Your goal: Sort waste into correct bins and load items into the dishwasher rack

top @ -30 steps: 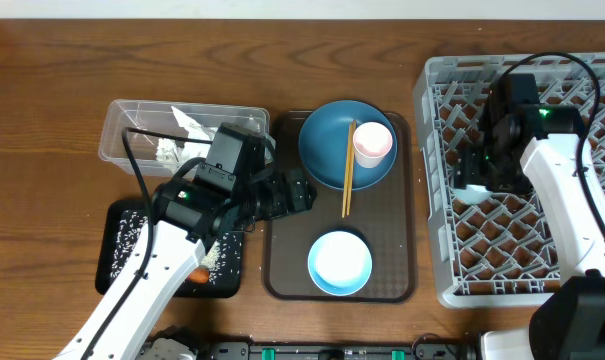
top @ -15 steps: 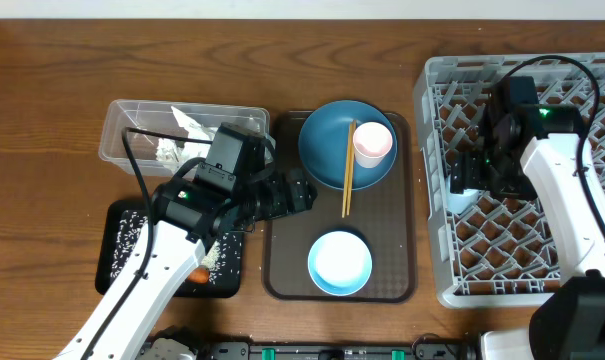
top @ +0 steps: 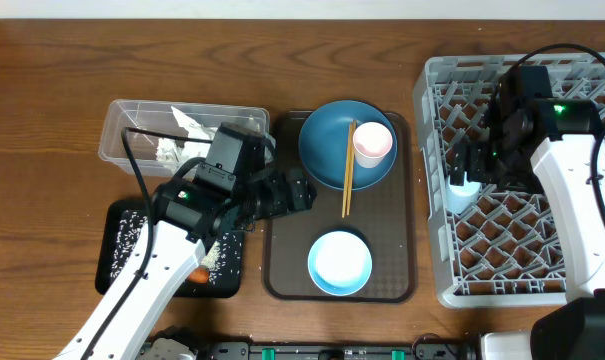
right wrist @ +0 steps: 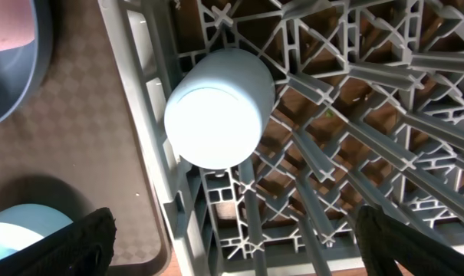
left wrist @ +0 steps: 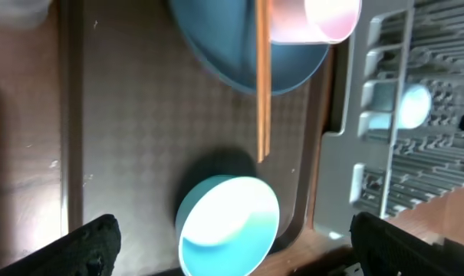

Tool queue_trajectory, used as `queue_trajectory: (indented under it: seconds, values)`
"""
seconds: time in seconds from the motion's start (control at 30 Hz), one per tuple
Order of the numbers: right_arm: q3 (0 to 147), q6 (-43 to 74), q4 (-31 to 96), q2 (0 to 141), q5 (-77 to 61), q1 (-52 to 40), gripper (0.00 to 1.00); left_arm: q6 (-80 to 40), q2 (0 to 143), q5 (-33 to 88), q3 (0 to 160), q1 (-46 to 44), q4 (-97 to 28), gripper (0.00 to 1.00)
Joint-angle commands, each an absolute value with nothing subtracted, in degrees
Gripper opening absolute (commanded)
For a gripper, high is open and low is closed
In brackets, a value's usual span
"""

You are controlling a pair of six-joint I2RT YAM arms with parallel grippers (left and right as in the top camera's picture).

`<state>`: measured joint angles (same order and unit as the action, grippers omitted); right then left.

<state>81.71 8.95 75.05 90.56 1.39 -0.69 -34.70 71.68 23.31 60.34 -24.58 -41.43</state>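
Note:
The pale pink cup stands with its opening up on the dark blue plate, so my left gripper should take the cup's rim and offer its base to my right gripper.
The light blue cup lies mouth-down in the left edge of the grey dishwasher rack, also seen from overhead. My right gripper is open and empty just above the cup. My left gripper is open and empty over the brown tray's left side. The white-and-light-blue bowl sits between its fingers in the wrist view. The dark blue plate holds the pale pink cup and the chopsticks.
The clear tub at the back left holds white paper wads. The black tray at the front left holds rice grains and a carrot piece. The brown serving tray lies between the bins and the rack.
My right gripper has drawn back from the light blue cup, which now sits uncovered in the rack. The left arm has not moved.

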Motion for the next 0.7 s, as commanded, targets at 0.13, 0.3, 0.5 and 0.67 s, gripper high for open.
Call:
queue_trajectory:
  seconds: [0.13, 0.3, 0.5, 0.67]
  values:
    - [83.0, 9.2, 76.1, 89.5, 1.0, -0.4, 0.99, -34.7, 71.7, 21.0, 60.2, -24.6, -38.8, 0.98]
    - [83.0, 9.2, 76.1, 89.5, 1.0, -0.4, 0.99, -37.5, 73.1, 21.2, 60.2, -25.3, -33.7, 0.98]
    - [83.0, 9.2, 76.1, 89.5, 1.1, -0.4, 0.99, -41.8, 77.1, 19.5, 60.4, -29.1, -21.6, 0.84]
    - [83.0, 9.2, 76.1, 89.5, 1.1, -0.4, 0.99, -42.5, 83.9, 13.6, 64.1, -32.3, -17.0, 0.84]
